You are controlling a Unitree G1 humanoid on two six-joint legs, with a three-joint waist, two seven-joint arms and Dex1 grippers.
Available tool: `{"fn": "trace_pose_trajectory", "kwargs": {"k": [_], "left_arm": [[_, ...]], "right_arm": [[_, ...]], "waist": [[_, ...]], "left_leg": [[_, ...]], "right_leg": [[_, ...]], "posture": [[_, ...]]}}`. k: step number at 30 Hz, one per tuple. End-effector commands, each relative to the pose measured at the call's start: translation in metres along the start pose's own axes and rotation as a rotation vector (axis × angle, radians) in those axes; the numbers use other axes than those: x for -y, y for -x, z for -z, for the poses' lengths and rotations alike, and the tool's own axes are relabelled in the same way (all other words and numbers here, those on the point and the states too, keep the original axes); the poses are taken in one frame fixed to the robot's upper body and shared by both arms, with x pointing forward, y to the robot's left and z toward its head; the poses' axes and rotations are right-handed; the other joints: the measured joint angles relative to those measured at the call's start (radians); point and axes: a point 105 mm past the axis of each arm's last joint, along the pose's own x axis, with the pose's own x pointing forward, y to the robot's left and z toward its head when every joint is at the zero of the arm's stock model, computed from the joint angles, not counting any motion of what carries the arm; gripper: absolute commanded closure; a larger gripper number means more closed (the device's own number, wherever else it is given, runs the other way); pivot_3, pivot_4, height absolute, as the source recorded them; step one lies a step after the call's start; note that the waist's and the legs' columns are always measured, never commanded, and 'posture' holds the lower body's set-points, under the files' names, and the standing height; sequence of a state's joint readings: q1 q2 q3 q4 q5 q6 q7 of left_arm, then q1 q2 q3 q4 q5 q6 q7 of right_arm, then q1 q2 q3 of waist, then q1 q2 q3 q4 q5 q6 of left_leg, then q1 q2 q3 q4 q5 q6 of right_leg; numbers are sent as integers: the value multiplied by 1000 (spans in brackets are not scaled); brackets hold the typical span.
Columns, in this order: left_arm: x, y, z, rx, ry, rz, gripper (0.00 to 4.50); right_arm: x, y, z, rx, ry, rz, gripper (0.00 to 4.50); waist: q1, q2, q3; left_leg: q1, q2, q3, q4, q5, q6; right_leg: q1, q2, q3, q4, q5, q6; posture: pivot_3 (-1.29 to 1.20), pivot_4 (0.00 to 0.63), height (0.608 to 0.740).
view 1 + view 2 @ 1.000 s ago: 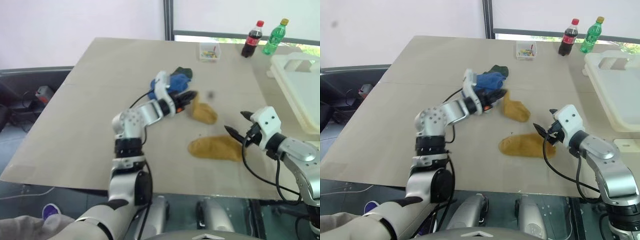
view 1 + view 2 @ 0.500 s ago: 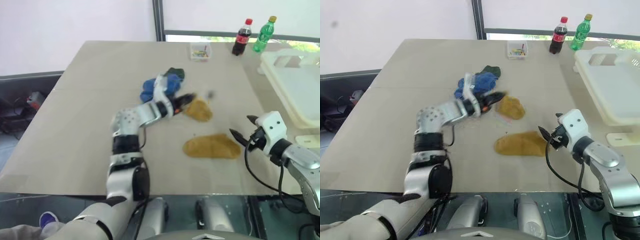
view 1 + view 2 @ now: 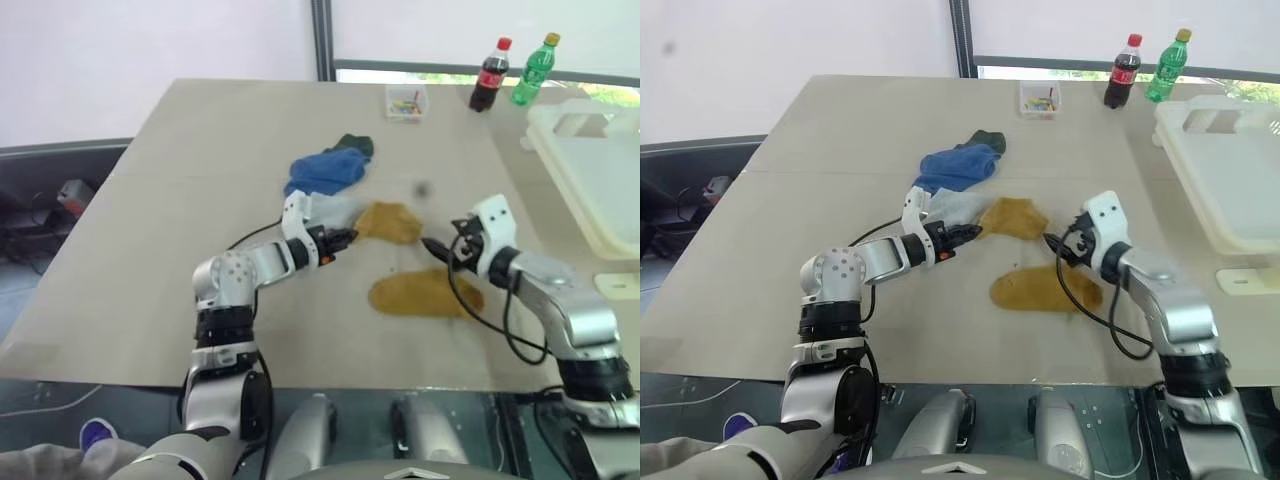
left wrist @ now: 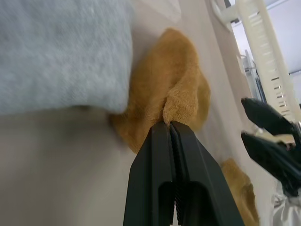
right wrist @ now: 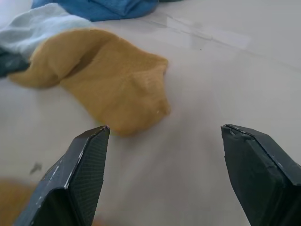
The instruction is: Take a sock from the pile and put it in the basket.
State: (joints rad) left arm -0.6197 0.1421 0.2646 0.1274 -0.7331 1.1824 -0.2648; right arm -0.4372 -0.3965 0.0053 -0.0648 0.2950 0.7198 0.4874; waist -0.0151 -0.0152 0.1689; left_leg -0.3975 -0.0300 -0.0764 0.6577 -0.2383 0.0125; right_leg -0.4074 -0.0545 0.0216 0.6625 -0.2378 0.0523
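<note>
The rear mustard sock point(image 3: 391, 223) is bunched up at a raised fold point(image 5: 77, 59), so I expect it to stretch out long and flat when I pull on its cuff.
The pile's royal blue sock point(image 3: 323, 171), dark green sock point(image 3: 355, 145) and pale blue sock point(image 4: 61, 52) lie mid-table. Beside them is a mustard sock point(image 3: 390, 222); a second mustard sock point(image 3: 425, 293) lies nearer me. My left gripper point(image 4: 168, 124) is shut, its tips against a raised fold of the first mustard sock; I cannot tell if fabric is pinched. My right gripper point(image 5: 164, 127) is open, just above the table on that sock's other side, pointing at it. The cream basket point(image 3: 600, 170) stands at the table's right edge.
A cola bottle point(image 3: 487, 75), a green bottle point(image 3: 530, 70) and a small clear box point(image 3: 405, 102) stand at the far edge. Bare tabletop point(image 3: 180, 230) stretches to the left of the socks.
My left gripper has sunk to the table at the mustard sock's edge, staying shut. My right gripper has swung forward and left toward that sock, still open. The camera view also shifted.
</note>
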Motion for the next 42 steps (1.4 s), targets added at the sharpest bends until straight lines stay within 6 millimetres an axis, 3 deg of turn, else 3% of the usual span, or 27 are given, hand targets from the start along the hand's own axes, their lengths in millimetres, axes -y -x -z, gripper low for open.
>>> {"fn": "trace_pose_trajectory", "kwargs": {"k": [1,6,7,10,15,16,19,26,30,36,40,42], "left_arm": [[7,8,-14,74,-78,5,4399],[2,15,-24,137,-118,-26,4399],[1,16,-25,145,-128,-29,4463],[2,19,-29,172,-136,-14,4500],[6,18,-29,162,-150,21,4500],[9,18,-28,157,-153,37,4219],[19,19,-23,122,-167,92,3239],[16,13,-7,56,-263,59,30],[18,3,5,1,-292,81,30],[25,-21,19,-56,-442,73,30],[25,-37,29,-90,-507,58,1163],[27,-41,31,-85,-506,68,1946]], "right_arm": [[8,-23,-9,10,-78,29,560],[5,-47,-15,16,-123,-1,560],[4,-51,-13,4,-116,-4,818],[2,-56,-7,-24,-90,-13,1795],[5,-47,-5,-28,-12,-26,4238],[8,-41,-6,-32,11,-26,4497],[14,-14,-9,-45,69,-29,4500],[22,26,0,-121,117,19,4500],[23,29,10,-142,103,49,4500],[23,28,11,-137,91,61,4500],[25,28,10,-132,89,72,4500],[25,28,9,-126,90,76,4500]], "waist": [[-2,0,0],[0,0,0],[0,0,0],[0,0,0],[-3,0,0],[-2,0,0],[5,0,0],[-3,0,0],[-2,0,0],[6,0,0],[5,0,0],[5,0,0]], "left_leg": [[0,0,0,0,0,0],[-1,0,2,-3,0,0],[-2,0,2,-3,0,0],[-2,0,3,-3,0,0],[-1,0,3,-4,0,0],[-1,0,3,-4,0,0],[-2,0,1,-4,0,0],[-1,0,2,-4,-1,2],[-1,0,3,-4,-2,4],[-1,0,3,-4,-2,4],[-1,0,2,-4,-2,4],[-1,0,3,-4,-2,4]], "right_leg": [[0,0,0,0,0,0],[-3,0,2,0,0,0],[-4,0,3,0,0,0],[-4,-1,3,0,0,0],[-4,0,3,0,0,0],[-4,0,3,0,0,0],[-4,-1,1,-1,0,0],[-4,0,3,0,0,0],[-4,1,3,0,0,0],[-3,0,3,0,0,0],[-3,0,3,0,0,0],[-3,0,3,0,0,0]], "posture": [[0,150,740],[0,150,740],[0,150,740],[0,150,740],[0,150,740],[0,150,740],[0,150,740],[0,150,740],[0,150,740],[0,150,740],[0,150,740],[0,150,740]]}}
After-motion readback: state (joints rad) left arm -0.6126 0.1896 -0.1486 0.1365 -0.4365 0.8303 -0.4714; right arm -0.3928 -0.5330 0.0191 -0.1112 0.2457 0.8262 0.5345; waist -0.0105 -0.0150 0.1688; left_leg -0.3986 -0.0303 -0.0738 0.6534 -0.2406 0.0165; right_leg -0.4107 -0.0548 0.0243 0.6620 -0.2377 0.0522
